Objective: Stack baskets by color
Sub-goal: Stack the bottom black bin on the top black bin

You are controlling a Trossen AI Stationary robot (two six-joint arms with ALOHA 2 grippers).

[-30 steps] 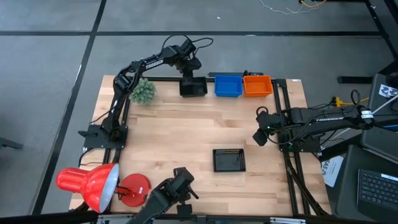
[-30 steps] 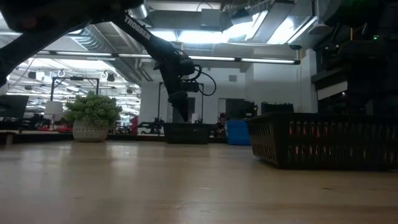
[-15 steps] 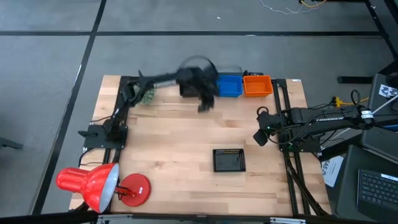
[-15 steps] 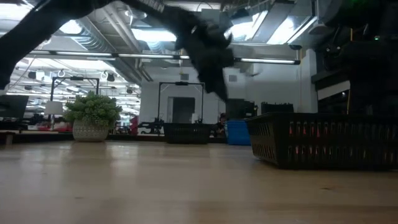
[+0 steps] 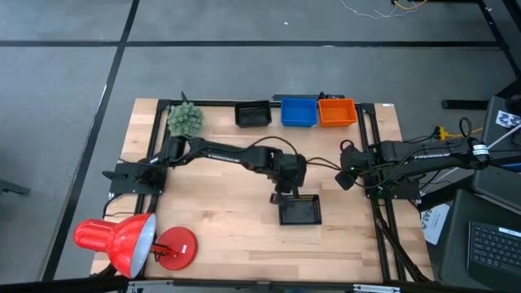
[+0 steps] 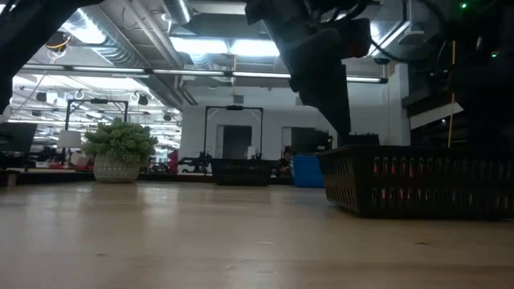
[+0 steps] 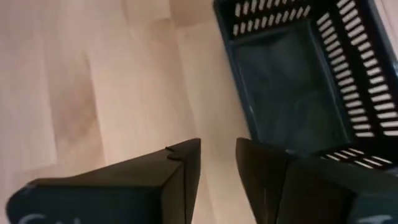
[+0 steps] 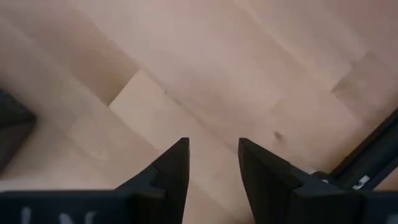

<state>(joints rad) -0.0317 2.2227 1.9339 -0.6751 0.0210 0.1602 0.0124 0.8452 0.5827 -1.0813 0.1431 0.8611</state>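
Note:
My left gripper should go on moving down and over toward the middle black basket, because its open fingers are still beside the basket's side rim (image 5: 280, 215), not across it. It should go on until they are on both sides of that rim (image 7: 243, 99) before it closes.
A black basket (image 5: 299, 209) sits alone, flat on its base, in the middle of the table; it also shows in the low view (image 6: 418, 181) and the left wrist view (image 7: 305, 74). My left gripper (image 5: 281, 195) hovers open just above the corner of this basket nearest the table's left and far edges, and its fingers (image 7: 217, 158) hold nothing. Along the far edge stand a second black basket (image 5: 253, 114), a blue basket (image 5: 299, 112) and an orange basket (image 5: 337, 111) side by side. My right gripper (image 5: 346, 175) waits open at the table's right side, over bare wood (image 8: 213, 155).
A fuzzy green plant ball (image 5: 185, 119) stands at the far left corner. A red desk lamp (image 5: 122, 240) sits at the near left corner. Dark frame rails (image 5: 383, 220) run along the table's right side. Bare wood lies between the middle basket and the far row.
My left gripper has swung fast from the black basket at the far edge toward the table's near edge and right, ending over the lone black basket in the middle. The far black basket has stayed in place.

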